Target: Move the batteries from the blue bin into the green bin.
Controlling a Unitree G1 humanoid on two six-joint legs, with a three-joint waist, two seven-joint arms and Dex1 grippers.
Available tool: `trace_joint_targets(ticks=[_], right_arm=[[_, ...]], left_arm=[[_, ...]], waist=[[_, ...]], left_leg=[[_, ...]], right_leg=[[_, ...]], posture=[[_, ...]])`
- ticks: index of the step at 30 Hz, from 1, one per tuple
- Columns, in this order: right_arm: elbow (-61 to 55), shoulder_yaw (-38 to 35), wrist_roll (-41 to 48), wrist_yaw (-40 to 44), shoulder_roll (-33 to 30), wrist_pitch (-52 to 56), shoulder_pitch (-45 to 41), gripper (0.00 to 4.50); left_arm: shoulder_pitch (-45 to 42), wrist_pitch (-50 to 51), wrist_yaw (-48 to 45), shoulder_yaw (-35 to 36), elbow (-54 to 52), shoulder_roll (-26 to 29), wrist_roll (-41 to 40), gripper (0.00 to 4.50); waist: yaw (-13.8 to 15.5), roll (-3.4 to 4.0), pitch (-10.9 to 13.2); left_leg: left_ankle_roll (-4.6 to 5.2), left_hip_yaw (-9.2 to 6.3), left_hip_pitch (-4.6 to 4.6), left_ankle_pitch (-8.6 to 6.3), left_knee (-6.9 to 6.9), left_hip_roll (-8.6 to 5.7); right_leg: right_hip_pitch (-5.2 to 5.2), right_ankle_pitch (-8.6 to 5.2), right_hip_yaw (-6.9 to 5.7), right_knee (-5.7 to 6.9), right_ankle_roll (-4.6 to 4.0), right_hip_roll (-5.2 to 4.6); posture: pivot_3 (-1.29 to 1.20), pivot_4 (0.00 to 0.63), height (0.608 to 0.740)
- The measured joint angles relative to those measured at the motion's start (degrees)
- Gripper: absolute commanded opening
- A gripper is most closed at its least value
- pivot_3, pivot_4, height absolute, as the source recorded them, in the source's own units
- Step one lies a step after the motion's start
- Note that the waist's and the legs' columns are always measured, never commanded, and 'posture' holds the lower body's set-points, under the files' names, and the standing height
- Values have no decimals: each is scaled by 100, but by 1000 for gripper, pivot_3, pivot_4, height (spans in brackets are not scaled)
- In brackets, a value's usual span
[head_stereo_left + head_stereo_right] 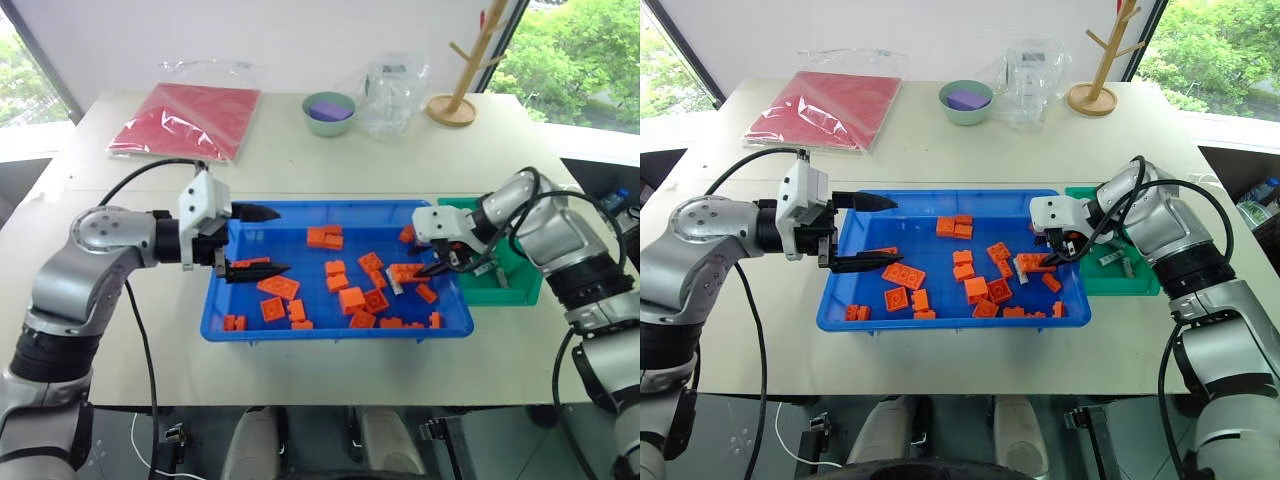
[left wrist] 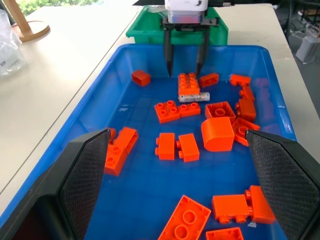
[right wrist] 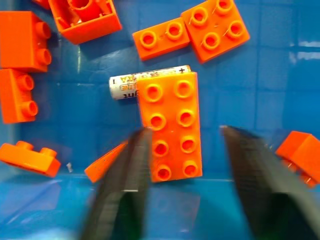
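Note:
The white battery (image 1: 394,284) is partly covered by a long orange brick, so my right gripper should first shift the brick (image 1: 405,271) over toward my left gripper and then take the battery.
The blue bin (image 1: 330,333) sits mid-table, strewn with orange bricks. One white battery (image 3: 125,84) lies in its right part, half tucked under the left end of an orange eight-stud brick (image 3: 170,125); it also shows in the left wrist view. My right gripper (image 3: 185,131) points down over that brick, half open and closing, with a finger on each side of the brick's near end. My left gripper (image 1: 262,240) hovers wide open over the bin's left part, holding nothing. The green bin (image 1: 500,285) stands against the blue bin's right side, with small grey pieces inside.
Behind the bins stand a pale green bowl (image 1: 329,112), a red packet (image 1: 185,120), a clear plastic bag (image 1: 392,90) and a wooden peg stand (image 1: 460,100). Bare table lies in front of the bins and to their left.

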Motion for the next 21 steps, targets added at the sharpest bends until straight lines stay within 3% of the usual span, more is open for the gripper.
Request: trace_joint_targets(ticks=[7, 10, 14, 21], right_arm=[[-291, -29, 2, -1, -16, 337, 95, 697], [-449, -36, 35, 66, -68, 486, 101, 1572], [-710, -93, 62, 51, -176, 511, 100, 3563], [-1131, -211, 159, 140, -284, 845, -44, 3563]], left_arm=[[-108, -63, -28, -33, 121, -62, 1, 4500], [-163, -150, -46, -98, 243, -109, 16, 4500], [-294, -205, -104, -130, 390, -172, 55, 4500], [-340, -289, -138, -144, 569, -276, 111, 4500]], waist=[[-1, 1, 0], [12, 2, 1], [17, 3, 2], [9, 3, 2]], left_leg=[[0, 0, -2, 0, -2, 0], [0, 0, -5, 0, -2, 0], [0, 1, -7, 0, -2, -1], [0, 1, -8, 0, -2, 0]], right_leg=[[-4, 2, -1, 1, 4, 1], [-7, 2, -1, 1, 4, 0], [-9, 3, -1, 0, 5, 0], [-12, 5, -1, 1, 8, 0]], posture=[[0, 150, 736], [0, 150, 736], [0, 150, 736], [0, 150, 736]])
